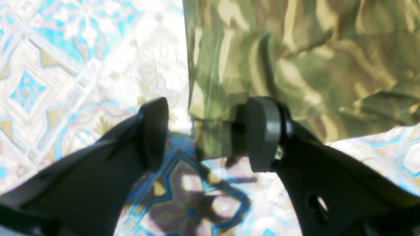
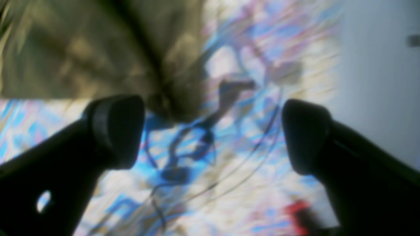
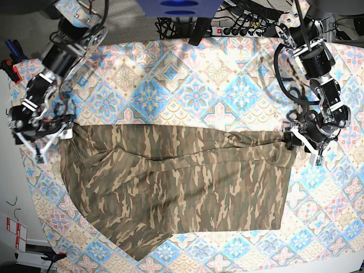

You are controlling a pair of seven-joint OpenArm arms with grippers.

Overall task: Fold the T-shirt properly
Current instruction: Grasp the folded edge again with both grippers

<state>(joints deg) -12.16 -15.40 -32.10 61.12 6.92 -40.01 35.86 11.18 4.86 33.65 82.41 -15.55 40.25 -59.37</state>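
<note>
I should move my right gripper over the fabric [image 2: 173,76] before I close it, because it is too far toward the table edge and the T-shirt's corner [image 2: 185,110] is next to its inner finger.
The camouflage T-shirt [image 3: 182,187] lies flat across the tablecloth [image 3: 193,91], its top fold line running left to right. My left gripper [image 3: 304,142] is at the shirt's upper right corner. In the left wrist view the gripper [image 1: 208,134] is open, and the shirt's [image 1: 328,59] corner lies between the jaws against the right finger [image 1: 264,134]. My right gripper [image 3: 42,139] is at the shirt's upper left corner. In the blurred right wrist view the gripper [image 2: 211,132] is open and empty, with the shirt [image 2: 82,49] just beyond the fingertips.
A power strip with cables [image 3: 244,28] lies along the table's back edge. The left table edge runs close to my right gripper, and grey floor [image 2: 377,82] shows beyond it. Paper tags [image 3: 17,233] lie off the table at the lower left.
</note>
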